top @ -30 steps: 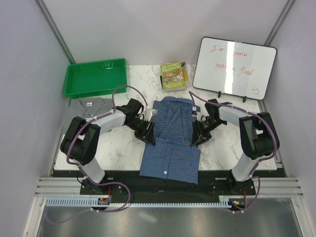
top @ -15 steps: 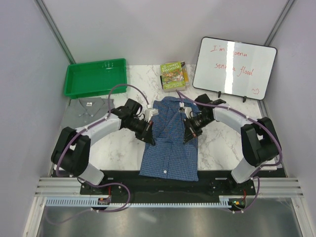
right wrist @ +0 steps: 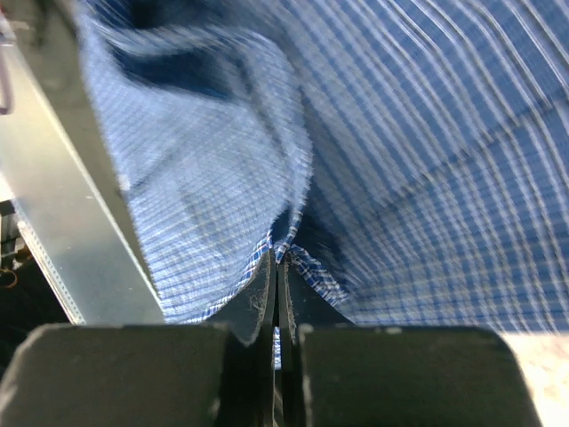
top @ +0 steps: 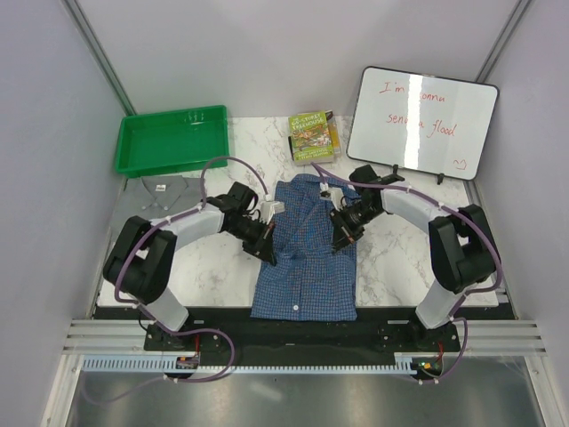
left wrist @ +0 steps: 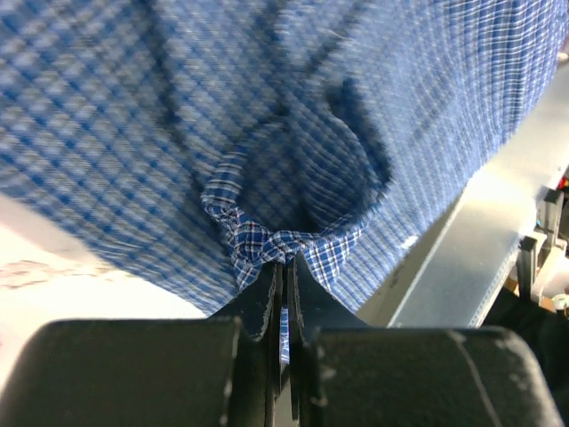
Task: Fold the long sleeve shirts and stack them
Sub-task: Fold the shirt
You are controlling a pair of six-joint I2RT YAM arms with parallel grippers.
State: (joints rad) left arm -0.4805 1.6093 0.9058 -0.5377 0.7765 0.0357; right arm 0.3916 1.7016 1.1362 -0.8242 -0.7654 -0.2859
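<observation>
My left gripper bunches the blue checked shirt's edge midway (left wrist: 283, 237) while the lower hem (top: 289, 317) hangs over the table, so I should open and reach down to that hem.
The blue checked shirt (top: 307, 258) lies lengthwise down the middle of the table, its lower hem hanging over the near edge. My left gripper (top: 266, 246) is shut on the shirt's left edge, and the cloth (left wrist: 284, 178) bunches into a pinched fold at its tips (left wrist: 284, 260). On the right edge my right gripper (top: 338, 242) is shut on the cloth (right wrist: 427, 160) in the same way, with fabric puckered at its tips (right wrist: 278, 256). The grey shirt (top: 160, 194) lies folded at the far left, partly behind the left arm.
A green tray (top: 172, 139) stands at the back left. A small book (top: 312, 137) lies at the back centre, and a whiteboard (top: 420, 122) with red writing is propped at the back right. The metal front rail (left wrist: 462, 249) runs along the near table edge.
Both grippers have shut on the blue shirt's side edges. The right one has drawn its edge inward toward the shirt's middle, narrowing the shirt. The left one has shifted slightly.
</observation>
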